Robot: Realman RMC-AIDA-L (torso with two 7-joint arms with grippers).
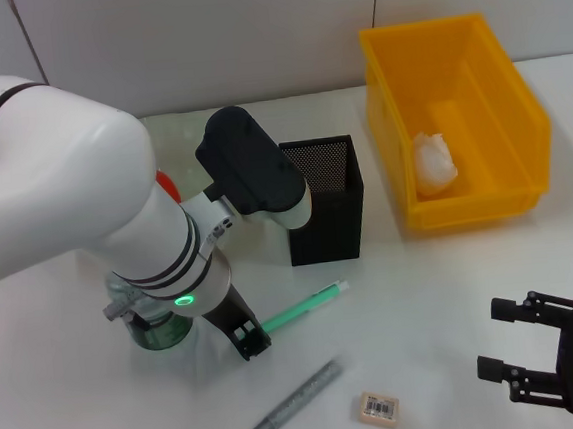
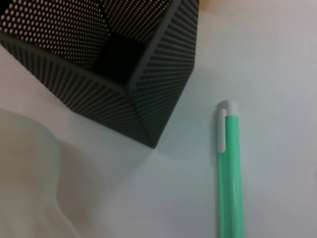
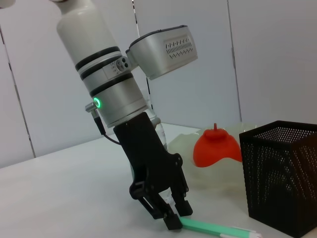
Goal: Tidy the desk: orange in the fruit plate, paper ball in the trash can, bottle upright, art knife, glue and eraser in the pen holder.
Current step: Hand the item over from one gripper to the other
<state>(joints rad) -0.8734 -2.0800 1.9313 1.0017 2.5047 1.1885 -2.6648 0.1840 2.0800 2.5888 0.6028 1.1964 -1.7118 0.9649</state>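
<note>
My left gripper is still part open at the near end (image 1: 268,326) of the flat-lying green stick. Next, I need to close it on the stick, raise the stick and hold out the white cap (image 1: 342,286) to my right gripper first.
My left gripper (image 1: 255,340) (image 3: 178,217) reaches down to the table in front of the pen holder (image 1: 329,221) (image 2: 124,84) (image 3: 282,178). Its fingers are part open around the near end of a green pen-shaped stick with a white cap (image 1: 310,306) (image 2: 230,173) (image 3: 213,229), which lies flat. A grey pen-shaped tool (image 1: 288,407) and the eraser (image 1: 379,407) lie nearer the front edge. I cannot tell which stick is the art knife and which the glue. The bottle (image 1: 159,326) stands upright under my left arm. The orange (image 1: 169,185) (image 3: 214,148) sits in the fruit plate (image 1: 174,134). The paper ball (image 1: 435,166) is in the trash can (image 1: 519,114).
My right gripper (image 1: 494,338) hovers open and empty at the front right, apart from everything. The left arm's bulk hides much of the fruit plate and the bottle in the head view. A pale wall stands behind the table.
</note>
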